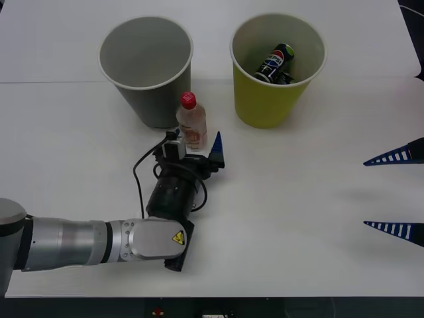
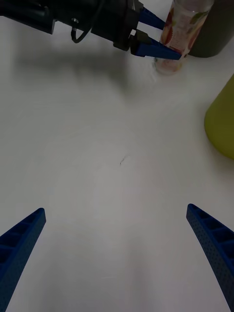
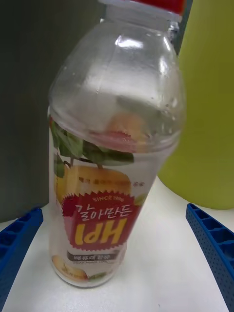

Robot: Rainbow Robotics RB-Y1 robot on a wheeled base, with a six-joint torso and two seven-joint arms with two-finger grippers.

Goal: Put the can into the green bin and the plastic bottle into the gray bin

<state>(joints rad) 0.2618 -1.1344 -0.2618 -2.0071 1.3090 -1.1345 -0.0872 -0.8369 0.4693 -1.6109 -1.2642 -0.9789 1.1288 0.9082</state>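
Observation:
I should expect the plastic bottle [image 1: 192,123] to be empty, because the clear shoulder [image 3: 122,86] shows only clinging droplets. Hardly any drink will slosh when I carry it.
The can [image 1: 276,61] lies inside the green bin [image 1: 265,106] at the back right. The plastic bottle [image 1: 191,120], clear with a red cap and a fruit label, stands upright on the table between the two bins, just in front of the gray bin [image 1: 142,86]. My left gripper [image 1: 196,143] is open, one blue finger on each side of the bottle's lower part [image 3: 97,214], apart from it. In the right wrist view the same fingers [image 2: 157,50] flank the bottle [image 2: 184,29]. My right gripper [image 1: 395,193] hangs open at the table's right edge, holding nothing.
The white table [image 1: 298,218] stretches wide between the two arms. The gray bin [image 3: 24,97] and the green bin [image 3: 209,97] rise close behind the bottle. A black cable [image 1: 138,173] loops beside the left wrist.

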